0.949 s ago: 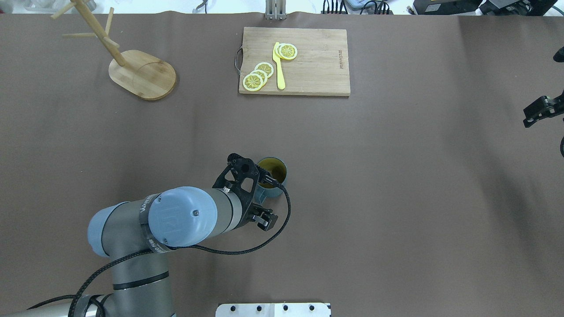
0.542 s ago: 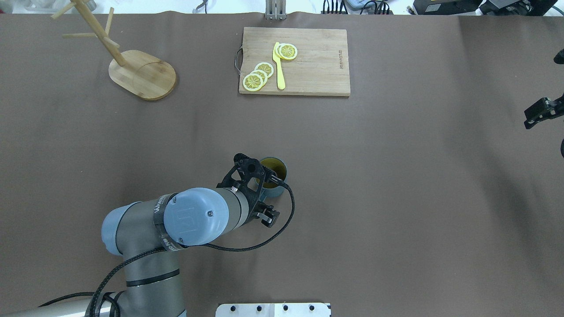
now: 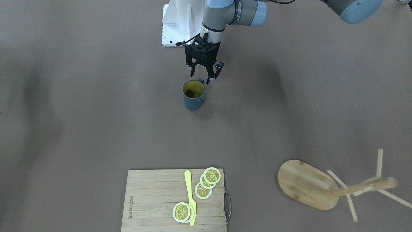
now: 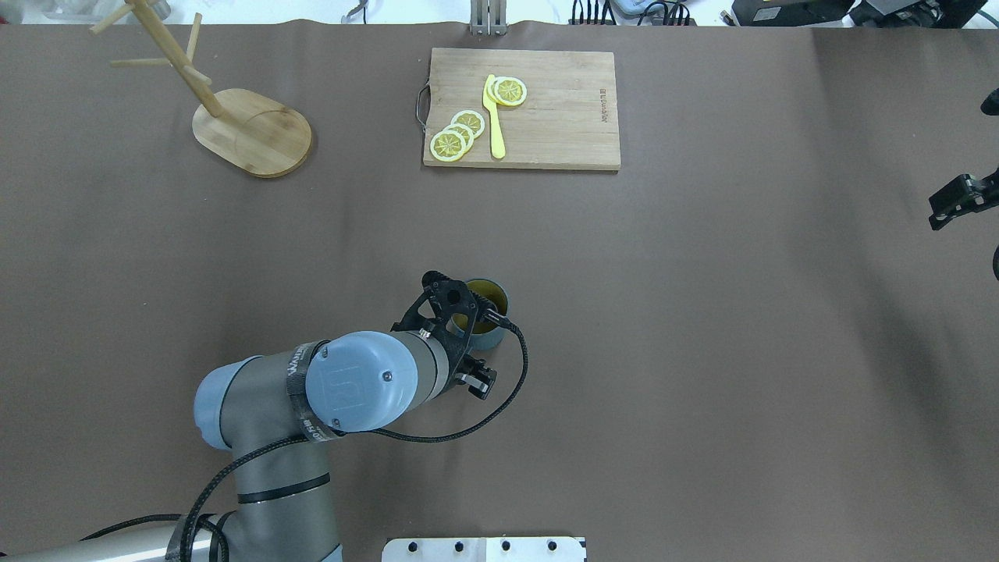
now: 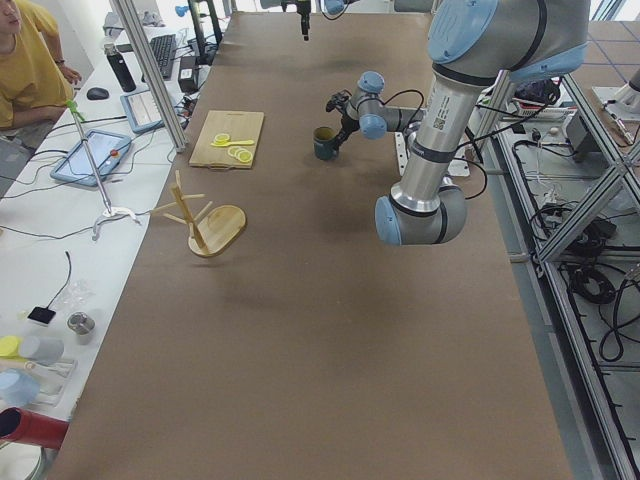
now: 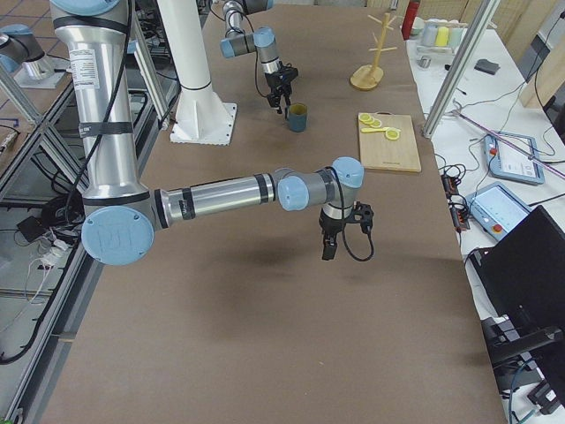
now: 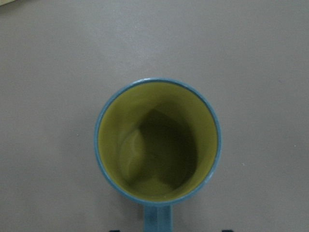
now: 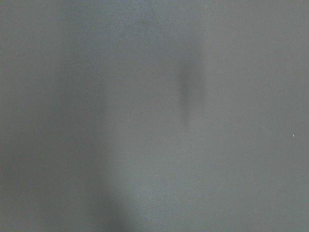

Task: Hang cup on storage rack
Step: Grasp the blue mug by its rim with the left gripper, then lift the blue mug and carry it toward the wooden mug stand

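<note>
I should expect the cup (image 3: 193, 99) to be empty when I tip it to the side, because the yellow-olive inside (image 7: 155, 153) is clear all the way down to its bottom.
The cup (image 3: 193, 95) is a dark blue-grey mug with a yellow-olive inside. It stands upright on the table near the robot, its handle (image 3: 201, 80) towards the robot's base. My left gripper (image 3: 201, 74) is open and points down, just above and behind the handle, touching nothing. In the left wrist view the cup (image 7: 157, 145) fills the middle, with its handle at the bottom edge. The storage rack (image 4: 254, 133), a wooden mug tree, stands at the far left with bare pegs. My right gripper (image 4: 956, 203) hovers at the right edge; I cannot tell its jaws.
A bamboo cutting board (image 4: 546, 117) with lemon slices (image 4: 456, 134) and a yellow knife (image 4: 493, 117) lies at the far middle of the table. The right wrist view shows only brown table cover.
My left arm has moved down a little, bringing the gripper closer over the cup's handle. The cup has not moved. The right gripper has barely shifted.
</note>
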